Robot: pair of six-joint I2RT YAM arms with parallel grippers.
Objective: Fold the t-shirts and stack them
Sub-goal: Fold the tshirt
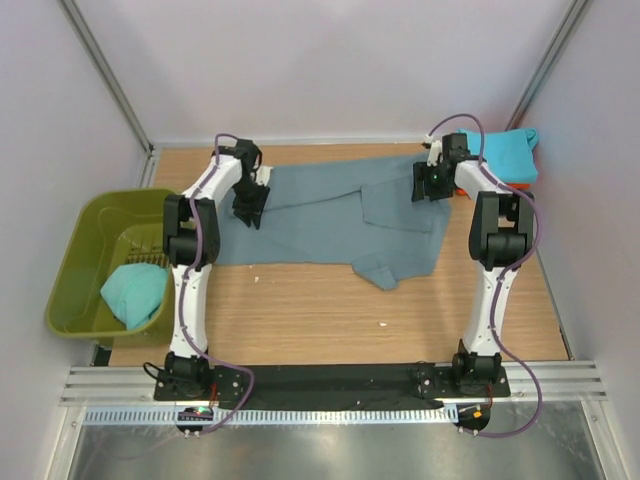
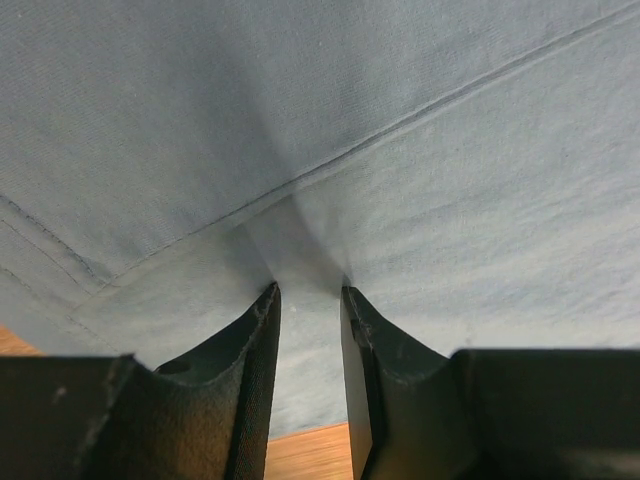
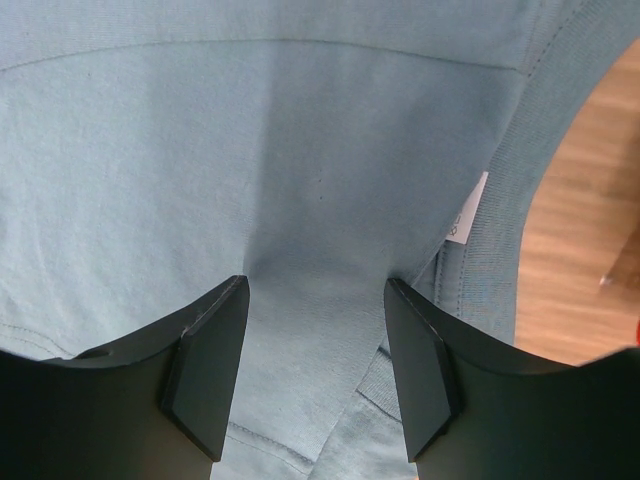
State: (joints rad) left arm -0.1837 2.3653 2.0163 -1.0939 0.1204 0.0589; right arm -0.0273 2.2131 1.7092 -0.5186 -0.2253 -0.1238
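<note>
Next, my right gripper leaves the t-shirt's collar, takes the sleeve's tip (image 1: 384,282) between its fingers and lays it over the cloth, because the sleeve reaches out past the t-shirt's front edge (image 1: 362,265).
The slate blue-grey t-shirt (image 1: 330,215) lies spread across the far half of the table, its right part folded over. My left gripper (image 1: 250,208) is at the shirt's left edge. In the left wrist view its fingers (image 2: 308,290) stand a little apart with smooth cloth (image 2: 400,150) beneath them. My right gripper (image 1: 432,184) is on the shirt's right side near the collar. In the right wrist view its fingers (image 3: 315,280) stand apart and press on the cloth (image 3: 250,130). The white neck label (image 3: 464,216) shows beside them.
A folded turquoise t-shirt (image 1: 505,153) lies on an orange one (image 1: 522,186) at the back right. Another turquoise t-shirt (image 1: 134,294) lies in the olive-green tub (image 1: 70,260) at the left. Bare wooden table (image 1: 320,320) lies in front of the shirt.
</note>
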